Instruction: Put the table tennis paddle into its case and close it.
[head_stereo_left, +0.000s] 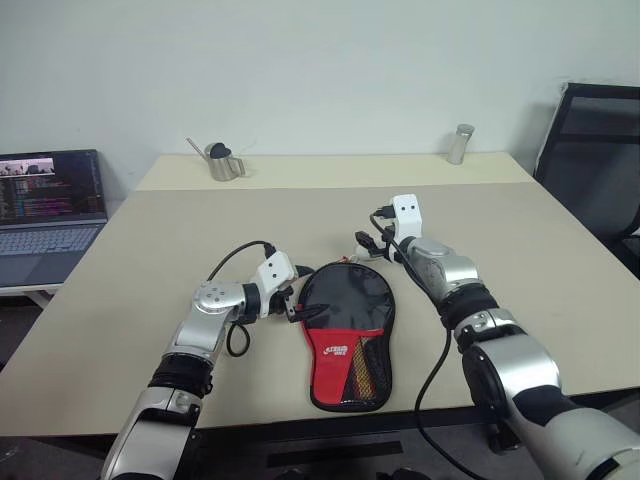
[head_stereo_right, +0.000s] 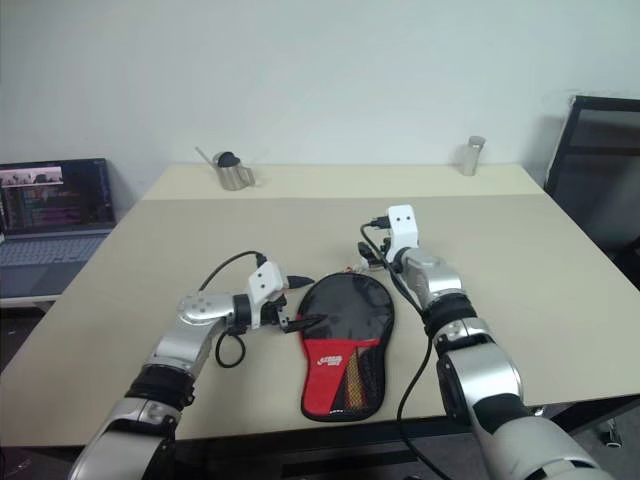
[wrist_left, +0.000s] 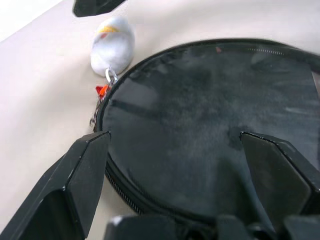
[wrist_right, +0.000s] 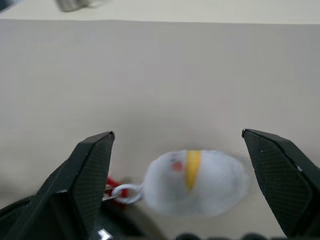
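Observation:
The zipper's charm (wrist_right: 197, 182) is at the case's far rim. Next, my right gripper pulls the charm toward the case's near end (head_stereo_left: 376, 404) while my left gripper holds the case.
The case (head_stereo_left: 348, 300) lies flat on the table near its front edge, black round part farthest from me, red mesh-pocket front (head_stereo_left: 345, 355) nearest. The table tennis paddle is hidden. My left gripper (head_stereo_left: 296, 306) stands open at the case's left rim, with the black fabric (wrist_left: 200, 115) between its fingers (wrist_left: 85, 170) but not pinched. My right gripper (head_stereo_left: 368, 246) hovers open at the case's far rim. A small white charm (wrist_right: 195, 182) with a yellow stripe lies just below it. A short chain (wrist_right: 122, 191) ties the charm to the zipper edge (wrist_left: 117, 187).
An open laptop (head_stereo_left: 50, 205) sits on a side desk at the left. At the back of the table stand a metal watering can (head_stereo_left: 222, 162) and a metal cup (head_stereo_left: 460, 144). A black chair (head_stereo_left: 590, 170) is at the right.

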